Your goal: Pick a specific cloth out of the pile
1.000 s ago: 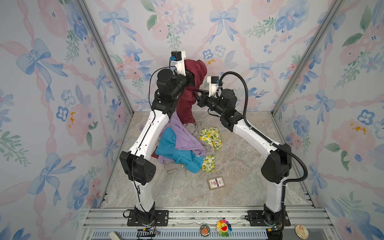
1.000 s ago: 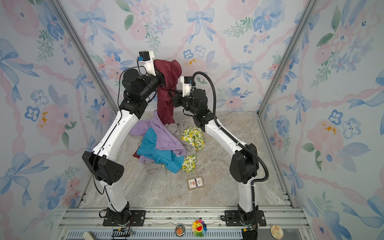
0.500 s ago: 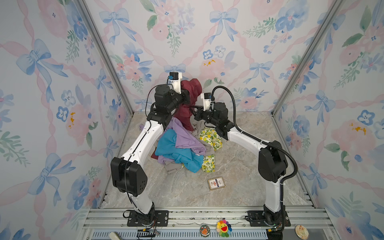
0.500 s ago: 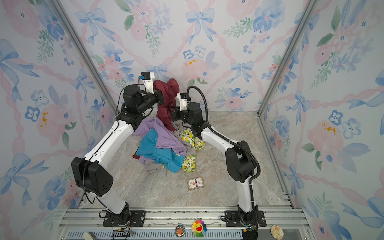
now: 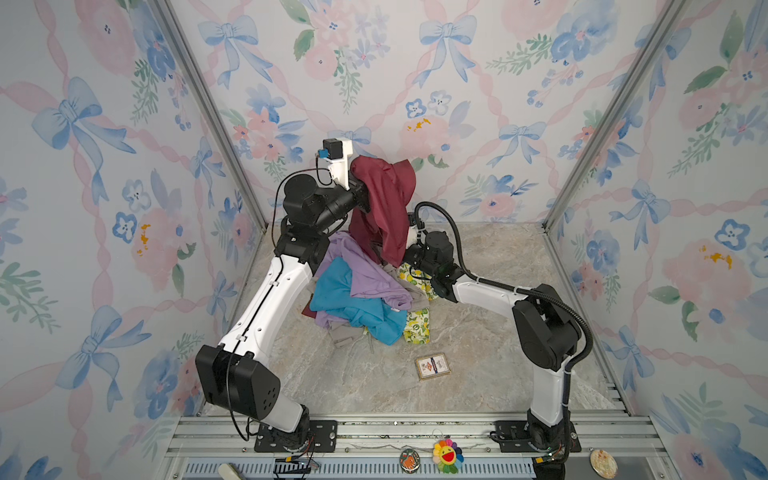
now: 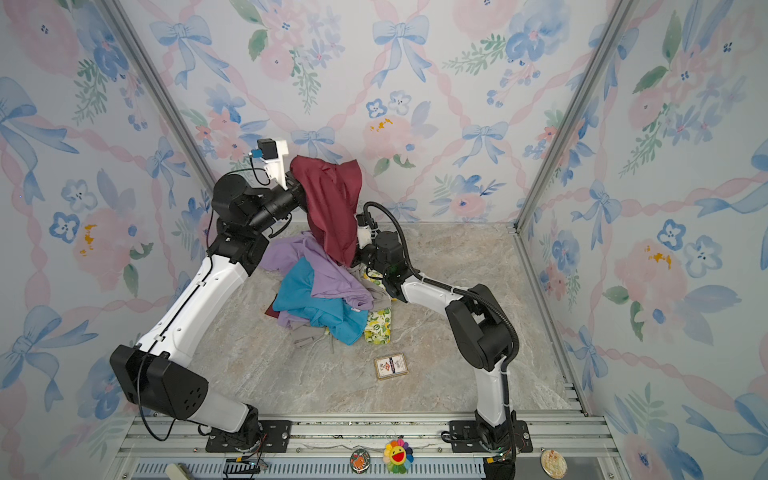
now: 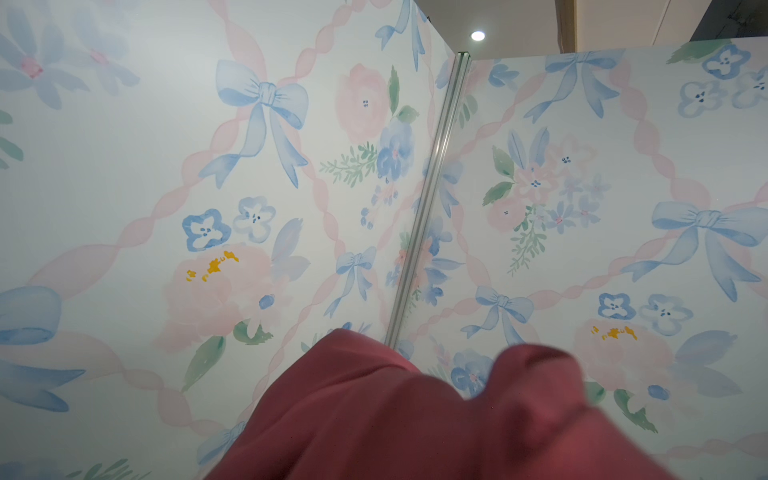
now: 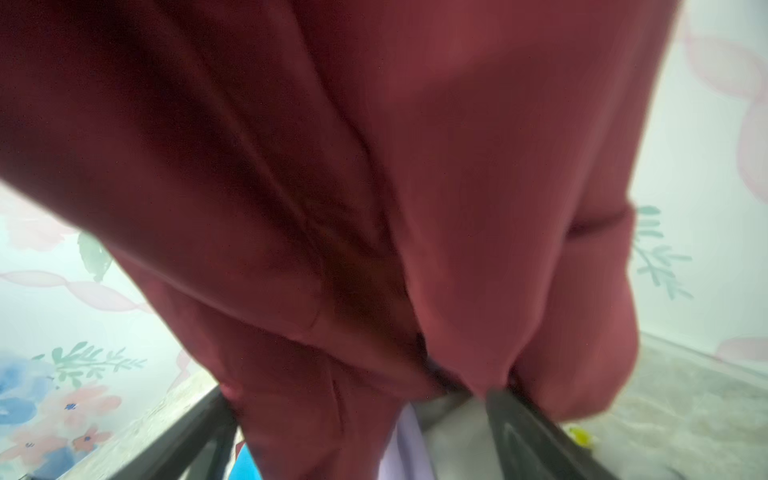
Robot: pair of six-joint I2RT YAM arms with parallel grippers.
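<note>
The maroon shirt's lower end (image 5: 392,254) drags on the pile below the robot's left gripper, so the right gripper should take hold of the hanging folds (image 5: 390,220) and raise the shirt clear.
The cloth (image 5: 384,199) (image 6: 332,199), a dark maroon shirt, hangs high by the back wall, draped over my left gripper. That gripper is hidden under the fabric and shut on it. In the left wrist view only maroon folds (image 7: 415,424) show in front of the wall. The shirt's lower end trails down onto the pile (image 5: 365,291) (image 6: 328,291) of lilac, teal-blue, grey and lemon-print garments. My right gripper (image 8: 361,415) is low at the pile's back right, open. Its dark fingers (image 8: 536,432) stand wide apart, and the cloth (image 8: 374,166) hangs loose between them.
A small card box (image 5: 432,366) lies on the marble floor in front of the pile. Flowered walls with metal corner posts (image 5: 208,112) close in the back and sides. A sunflower toy (image 5: 447,455) sits on the front rail.
The right gripper, still open, has come down beside the pile. The left gripper dipped, still holding the cloth.
</note>
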